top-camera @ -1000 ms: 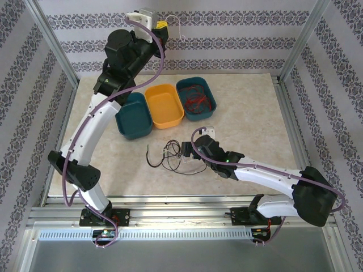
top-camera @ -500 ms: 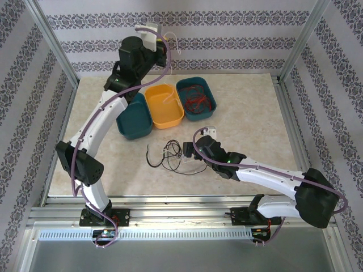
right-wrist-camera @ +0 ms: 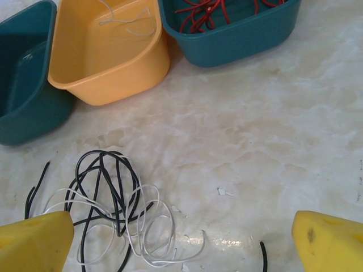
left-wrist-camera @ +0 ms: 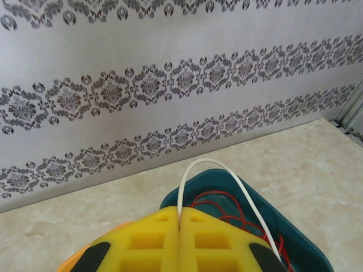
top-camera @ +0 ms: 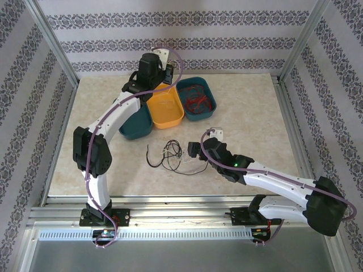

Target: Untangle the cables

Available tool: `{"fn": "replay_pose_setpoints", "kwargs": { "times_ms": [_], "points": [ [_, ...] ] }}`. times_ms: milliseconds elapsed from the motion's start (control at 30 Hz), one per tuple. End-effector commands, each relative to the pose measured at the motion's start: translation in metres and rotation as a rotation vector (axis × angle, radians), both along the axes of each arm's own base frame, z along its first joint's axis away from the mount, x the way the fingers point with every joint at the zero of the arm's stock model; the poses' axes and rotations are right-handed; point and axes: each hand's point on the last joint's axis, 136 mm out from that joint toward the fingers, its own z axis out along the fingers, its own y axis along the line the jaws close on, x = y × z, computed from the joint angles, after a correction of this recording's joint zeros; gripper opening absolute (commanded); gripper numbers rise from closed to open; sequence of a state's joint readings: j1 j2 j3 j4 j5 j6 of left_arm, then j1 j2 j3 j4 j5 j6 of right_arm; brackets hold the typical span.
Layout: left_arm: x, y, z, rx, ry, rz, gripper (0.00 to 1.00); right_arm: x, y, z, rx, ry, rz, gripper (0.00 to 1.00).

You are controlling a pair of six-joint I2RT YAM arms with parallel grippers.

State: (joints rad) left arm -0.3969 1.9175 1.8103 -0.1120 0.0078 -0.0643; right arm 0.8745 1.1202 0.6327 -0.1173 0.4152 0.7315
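Observation:
The white cable [left-wrist-camera: 209,160] is free of the tangle and matches the one in the yellow tray [top-camera: 166,113], so my left gripper should keep going down and let go of it there.
My left gripper [left-wrist-camera: 180,220] is shut on a white cable [left-wrist-camera: 211,163] that loops up from between its yellow fingers. It hovers over the far rims of the yellow tray [top-camera: 165,107] and the right teal tray [left-wrist-camera: 309,249], which holds red cables [left-wrist-camera: 227,205]. A tangle of black and white cables [right-wrist-camera: 108,209] lies on the table [top-camera: 170,157]. My right gripper [right-wrist-camera: 181,245] is open just above the table, with the tangle beside its left finger [right-wrist-camera: 34,243]. A thin white cable [right-wrist-camera: 127,20] shows inside the yellow tray [right-wrist-camera: 108,54].
Three oval trays stand in a row at the back: an empty-looking teal one [top-camera: 135,122], the yellow one, and the teal one with red cables [top-camera: 197,97]. A short black cable end [right-wrist-camera: 263,255] lies near my right finger. Patterned walls surround the table.
The left arm has swung down and to the right from high against the back wall to just over the trays, still holding the white cable. The right arm shifted slightly right.

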Motion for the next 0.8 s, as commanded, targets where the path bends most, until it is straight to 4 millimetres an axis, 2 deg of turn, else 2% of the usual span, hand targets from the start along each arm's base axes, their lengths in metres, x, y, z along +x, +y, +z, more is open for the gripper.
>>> {"fn": "replay_pose_setpoints", "kwargs": {
  "times_ms": [0, 167, 467, 667, 767],
  "points": [
    [0.006, 0.015, -0.018, 0.024, 0.04, 0.056, 0.0, -0.001, -0.013, -0.001, -0.025, -0.004, -0.048, 0.98],
    [0.007, 0.024, -0.052, 0.043, 0.142, 0.113, 0.0, 0.0, -0.023, 0.0, -0.025, -0.01, -0.09, 0.98],
    [-0.005, 0.024, -0.118, 0.031, 0.367, 0.137, 0.03, 0.0, -0.035, -0.006, -0.007, 0.032, -0.117, 0.98],
    [-0.014, 0.038, -0.136, 0.053, 0.419, 0.205, 0.1, -0.002, -0.042, -0.008, -0.011, 0.045, -0.13, 0.98],
    [-0.018, 0.041, -0.14, 0.065, 0.437, 0.214, 0.21, -0.002, -0.046, -0.011, -0.015, 0.063, -0.141, 0.98]
  ]
}}
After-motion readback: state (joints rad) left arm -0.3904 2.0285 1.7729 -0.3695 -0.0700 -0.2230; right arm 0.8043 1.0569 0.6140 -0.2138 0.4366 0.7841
